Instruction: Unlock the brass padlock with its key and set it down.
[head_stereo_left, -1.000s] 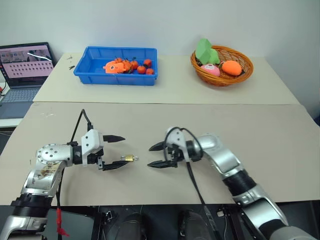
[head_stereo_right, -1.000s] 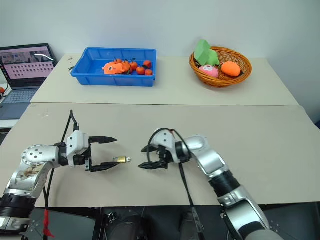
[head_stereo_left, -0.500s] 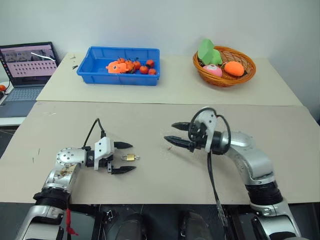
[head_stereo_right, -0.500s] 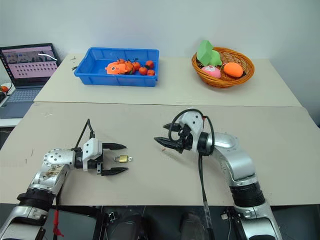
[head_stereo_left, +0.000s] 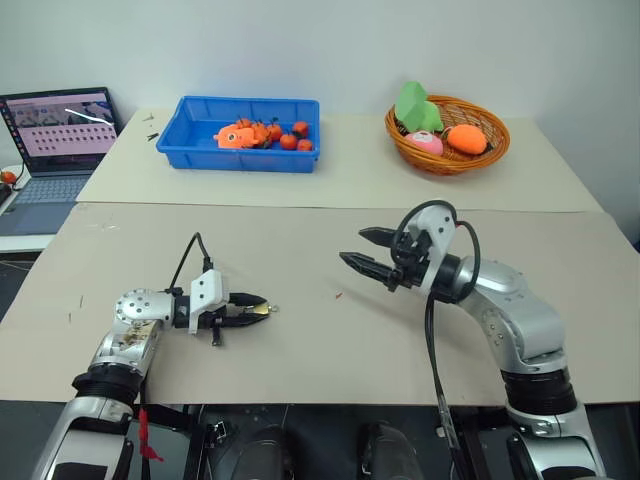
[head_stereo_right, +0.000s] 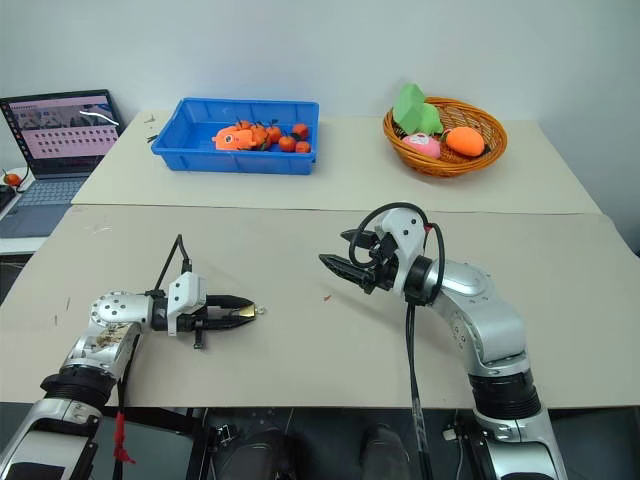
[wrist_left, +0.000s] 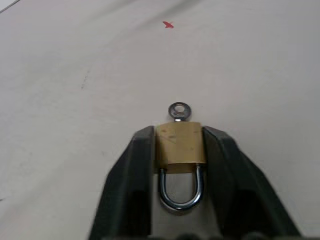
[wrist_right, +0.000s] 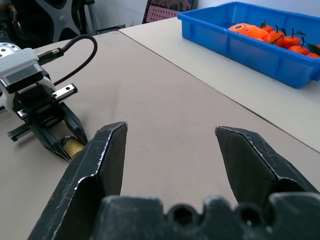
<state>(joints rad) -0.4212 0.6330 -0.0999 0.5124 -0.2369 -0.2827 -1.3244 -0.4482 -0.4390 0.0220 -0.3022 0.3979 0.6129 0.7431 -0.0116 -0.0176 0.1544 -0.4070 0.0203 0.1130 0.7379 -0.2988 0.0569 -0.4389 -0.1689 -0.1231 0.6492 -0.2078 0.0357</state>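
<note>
The key's head (wrist_left: 179, 110) lies flat with its edge toward my right gripper's fingers. I should lift the padlock and roll my right gripper to pinch the head's sides (head_stereo_left: 273, 309).
The brass padlock (wrist_left: 180, 145) sits pinched by its narrow edges, broad face up, in my left gripper (wrist_left: 178, 131), which is shut on it low over the tan table (head_stereo_left: 300, 250). Its silvery shackle (wrist_left: 181, 195) points back toward the wrist. The key (wrist_left: 179, 111) sticks out of the body's far end, showing its round silvery head. From the head views the padlock (head_stereo_right: 245, 311) is a gold speck at the black fingertips at front left. My right gripper (head_stereo_left: 353, 245) hangs open and empty above the table's middle, well to the right of the padlock, pointing toward it.
A tiny red speck (head_stereo_left: 338, 295) lies on the table between the two grippers. At the back stand a blue bin (head_stereo_left: 240, 160) of orange toys, a wicker basket (head_stereo_left: 447, 162) of toy food and, far left, an open laptop (head_stereo_left: 55, 125).
My left gripper sank to the table and closed on the padlock, which lay between its open fingers before. My right gripper pulled away to the right and rose, staying open.
</note>
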